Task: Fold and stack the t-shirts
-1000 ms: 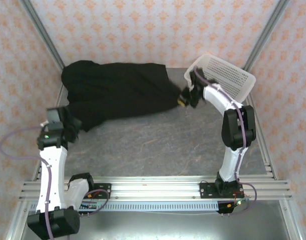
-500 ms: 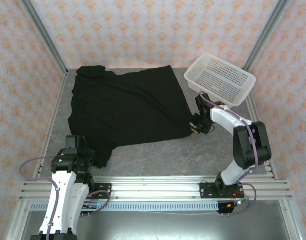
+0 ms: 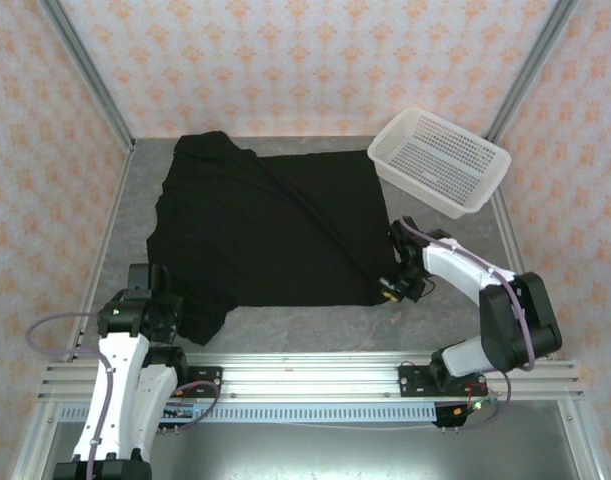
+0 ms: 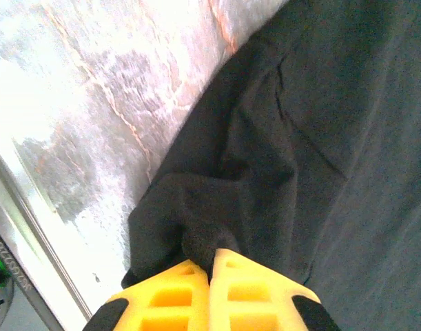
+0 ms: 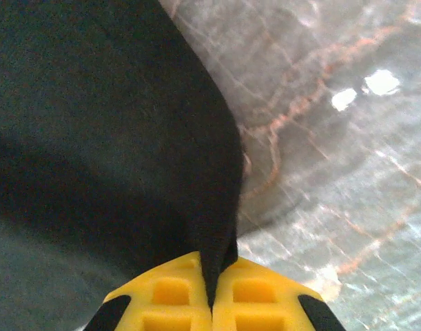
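Note:
The sleeve at the left gripper [image 3: 204,323] sticks out past the black t-shirt's near edge toward the rail, so the robot should bring it back and fold it over the shirt's body [image 3: 211,240].
A black t-shirt [image 3: 265,225] lies spread over the grey table, plain black side up, no print showing. My left gripper [image 3: 175,312] is shut on its near left corner, low near the table's front edge. The left wrist view shows bunched black cloth [image 4: 217,207] pinched between the yellow fingers [image 4: 169,296]. My right gripper [image 3: 390,290] is shut on the near right corner. In the right wrist view a fold of the t-shirt [image 5: 217,241] runs down between the yellow fingers [image 5: 265,300].
A white perforated basket [image 3: 440,160] stands tilted at the back right corner. Patterned walls enclose the table on three sides. An aluminium rail [image 3: 305,375] runs along the front edge. Bare grey tabletop [image 3: 305,325] lies in front of the shirt.
Both grippers pulled the t-shirt toward the front edge. It went from a broad sheet held stretched out toward the back to a flat spread sheet on the table. The right gripper came away from the basket.

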